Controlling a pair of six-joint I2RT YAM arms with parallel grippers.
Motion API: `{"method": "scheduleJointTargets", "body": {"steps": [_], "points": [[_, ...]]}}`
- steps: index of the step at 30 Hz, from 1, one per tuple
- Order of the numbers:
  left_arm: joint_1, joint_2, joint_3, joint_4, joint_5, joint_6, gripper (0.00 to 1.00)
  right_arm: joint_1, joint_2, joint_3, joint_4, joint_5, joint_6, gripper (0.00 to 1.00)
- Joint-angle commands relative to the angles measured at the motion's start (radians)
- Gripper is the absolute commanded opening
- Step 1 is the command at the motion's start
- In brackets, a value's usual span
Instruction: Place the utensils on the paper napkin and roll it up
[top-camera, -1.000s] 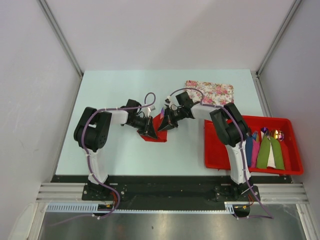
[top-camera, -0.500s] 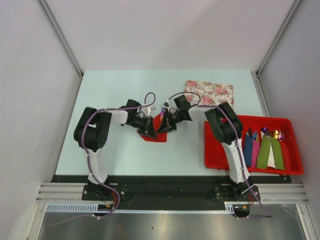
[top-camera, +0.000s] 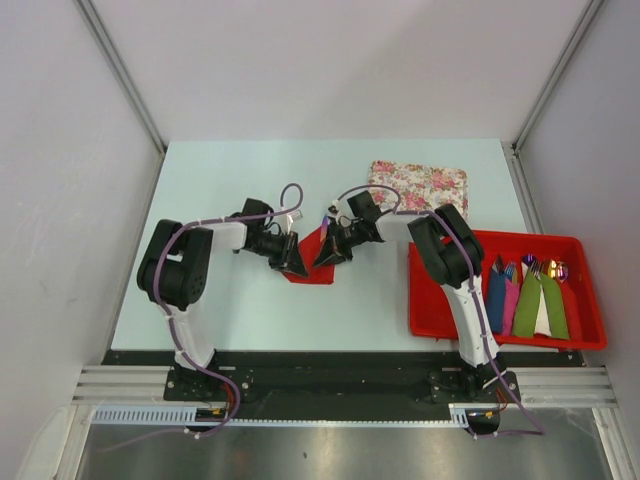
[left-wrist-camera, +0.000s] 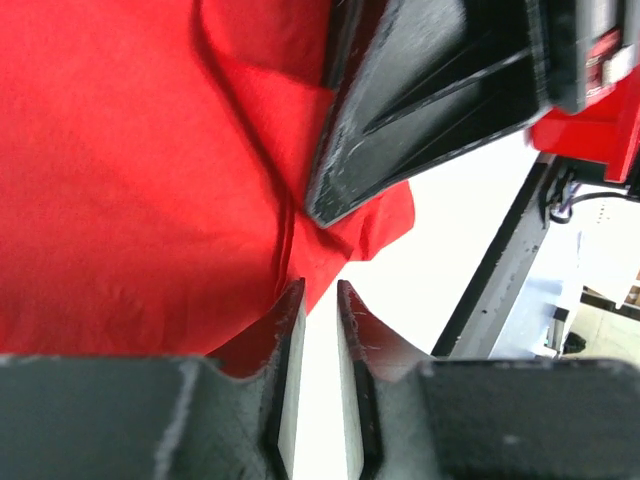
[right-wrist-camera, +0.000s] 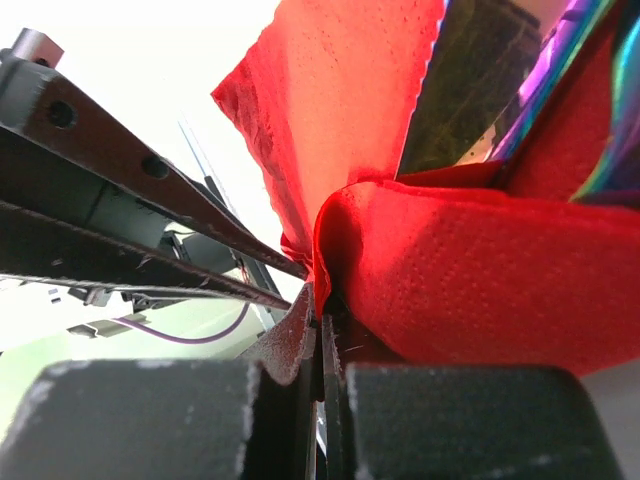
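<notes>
The napkin's raised fold (right-wrist-camera: 348, 225) curls up loose at my right gripper's fingers, so my left gripper should pin the fold's end (right-wrist-camera: 320, 268) while my right gripper opens and regrasps beside it.
The red paper napkin (top-camera: 312, 272) lies partly folded at the table's middle, between my two grippers. My right gripper (right-wrist-camera: 322, 300) is shut on a raised fold of the napkin (right-wrist-camera: 480, 270). The iridescent purple-blue utensils (right-wrist-camera: 560, 60) lie in the napkin beyond that fold. My left gripper (left-wrist-camera: 318, 295) stands a little open at the napkin's (left-wrist-camera: 120, 180) edge, and only white table shows between its fingers. The right gripper's black fingers (left-wrist-camera: 420, 100) show just ahead of it. In the top view the left gripper (top-camera: 291, 262) and right gripper (top-camera: 326, 254) face each other across the napkin.
A floral mat (top-camera: 420, 183) lies behind the right arm. A red tray (top-camera: 500, 340) at the right holds blue, pink and green napkin rolls (top-camera: 525, 300) with cutlery. The table's near edge runs along the arm bases.
My left gripper's jaws have parted and let the napkin edge go, and the left arm's elbow has swung left. The right gripper has edged left, still pinching the fold.
</notes>
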Motion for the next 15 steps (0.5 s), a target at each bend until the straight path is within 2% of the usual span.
{"method": "scheduleJointTargets", "body": {"steps": [1,6,15], "points": [[0.007,0.006,-0.011,-0.027,-0.032,0.035,0.21,0.005,-0.004,0.032,0.036,-0.001,0.021,0.01],[0.005,0.043,-0.008,-0.005,-0.042,0.009,0.15,0.013,-0.013,0.032,0.064,-0.005,0.05,0.01],[0.007,0.04,0.0,-0.013,-0.042,0.012,0.14,0.021,0.02,0.035,0.087,0.005,0.057,0.04]]}}
